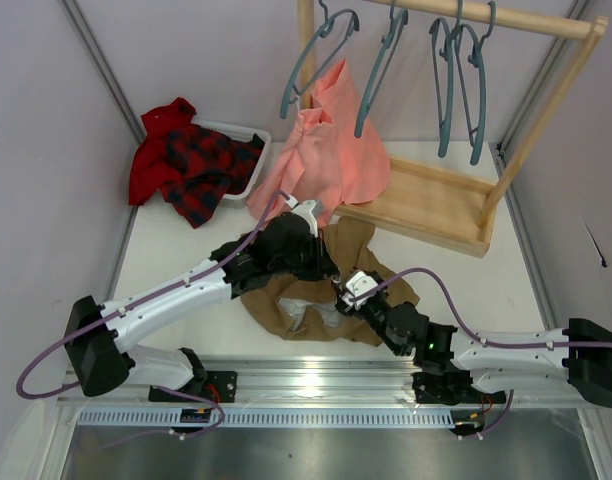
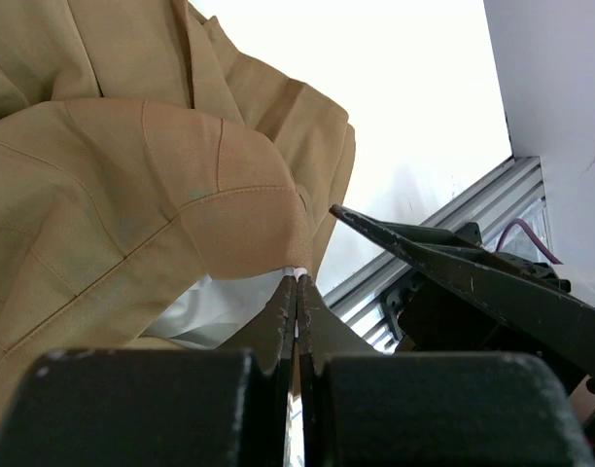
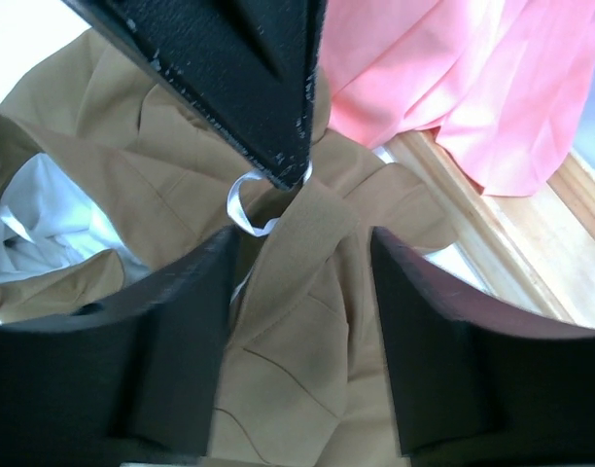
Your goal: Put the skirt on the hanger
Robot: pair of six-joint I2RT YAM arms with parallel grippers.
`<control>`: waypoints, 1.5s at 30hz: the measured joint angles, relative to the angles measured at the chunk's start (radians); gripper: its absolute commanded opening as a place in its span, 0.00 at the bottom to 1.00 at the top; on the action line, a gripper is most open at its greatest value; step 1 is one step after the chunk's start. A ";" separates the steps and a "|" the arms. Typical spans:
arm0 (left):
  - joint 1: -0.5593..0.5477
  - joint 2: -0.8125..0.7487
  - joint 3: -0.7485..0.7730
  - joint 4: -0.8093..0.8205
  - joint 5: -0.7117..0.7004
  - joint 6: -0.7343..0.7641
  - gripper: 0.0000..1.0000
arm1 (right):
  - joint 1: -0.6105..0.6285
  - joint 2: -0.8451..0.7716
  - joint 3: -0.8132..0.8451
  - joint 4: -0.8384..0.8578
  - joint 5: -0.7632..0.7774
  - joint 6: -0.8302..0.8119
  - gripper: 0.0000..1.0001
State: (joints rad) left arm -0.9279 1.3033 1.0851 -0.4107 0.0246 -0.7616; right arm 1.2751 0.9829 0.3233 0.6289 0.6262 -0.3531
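Observation:
My right gripper should take hold of the loop's lower end [image 3: 262, 230], because my left gripper is pinching the white ribbon loop [image 3: 237, 206]. This will free my left gripper to reach a hanger.
The khaki skirt [image 1: 331, 300] lies crumpled on the white table between both arms, its white lining showing. My left gripper [image 1: 324, 262] is shut on the skirt, pinching a thin white ribbon loop [image 3: 241, 209] at its edge [image 2: 296, 275]. A raised fold of skirt [image 2: 132, 175] hangs from that pinch. My right gripper [image 3: 302, 243] stands open just below the left fingers [image 3: 249, 88], its jaws on either side of a fold of the skirt [image 3: 307, 331] without closing on it. Several grey-blue hangers [image 1: 316, 60] hang on the wooden rail at the back.
A salmon-pink garment [image 1: 331, 150] drapes from the rack onto its wooden base [image 1: 436, 205], close behind the skirt. A red-and-black plaid garment [image 1: 191, 165] spills out of a white bin [image 1: 248, 150] at the back left. The metal rail [image 2: 443, 209] runs along the near edge.

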 measured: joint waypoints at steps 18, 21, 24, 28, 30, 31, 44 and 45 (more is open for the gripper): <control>0.008 0.000 0.000 0.006 -0.003 -0.003 0.03 | 0.003 0.000 0.003 0.035 -0.001 -0.017 0.33; 0.008 0.000 0.000 0.006 -0.003 -0.008 0.02 | 0.003 0.000 0.008 0.033 -0.019 -0.017 0.44; 0.010 0.000 0.000 0.006 -0.003 -0.008 0.02 | 0.003 0.000 0.010 0.027 -0.034 -0.019 0.45; 0.014 0.000 0.000 0.008 -0.002 -0.009 0.02 | 0.003 0.005 0.011 0.027 -0.034 -0.019 0.45; 0.015 0.000 0.000 0.012 -0.002 -0.013 0.02 | 0.003 0.018 0.015 0.028 -0.033 -0.022 0.47; 0.015 0.000 0.000 0.013 -0.002 -0.016 0.02 | 0.003 0.025 0.018 0.029 -0.034 -0.023 0.48; 0.017 -0.011 -0.018 0.013 -0.013 -0.024 0.03 | 0.008 0.096 0.052 0.062 0.000 -0.053 0.00; 0.017 -0.011 -0.019 0.013 -0.014 -0.024 0.05 | 0.008 0.096 0.052 0.064 0.004 -0.053 0.00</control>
State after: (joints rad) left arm -0.9108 1.2919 1.0657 -0.3973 0.0101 -0.7860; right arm 1.2831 1.0790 0.3756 0.6930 0.6300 -0.4057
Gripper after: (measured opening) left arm 0.027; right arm 0.046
